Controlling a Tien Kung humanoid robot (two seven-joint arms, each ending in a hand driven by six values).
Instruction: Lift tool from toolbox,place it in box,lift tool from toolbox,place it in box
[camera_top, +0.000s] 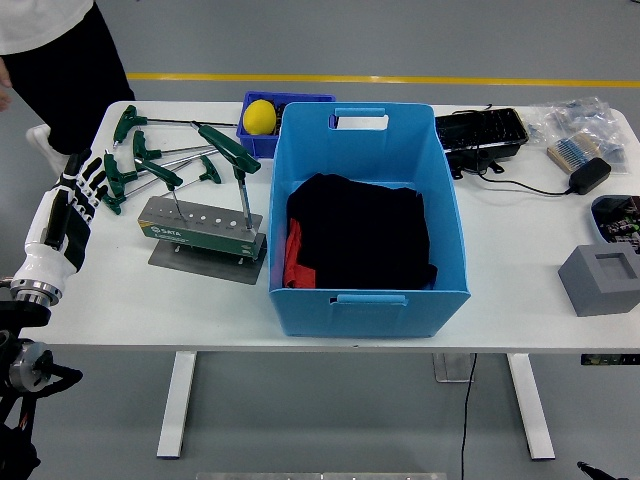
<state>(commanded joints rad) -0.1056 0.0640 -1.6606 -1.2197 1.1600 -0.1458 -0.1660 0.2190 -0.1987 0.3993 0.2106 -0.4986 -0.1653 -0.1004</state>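
My gripper will lift the handle of the tall green wrench, which will slide up and out, as the wrench's straight body stands in the tool stand's hole.
A grey-green tool stand sits on a metal plate left of the big blue box. Two green T-handle wrenches stand upright in it, one tall and one short. Several more green-handled wrenches lie on the table behind the stand. The box holds black and red cloth. My left hand hovers at the table's left edge, fingers spread and empty, just left of the loose wrenches. The right hand is only just in view, its fingertips at the bottom right corner.
A small blue bin with a yellow ball stands behind the box. A black tray, cable, brush and grey block lie at the right. A person stands at the far left corner.
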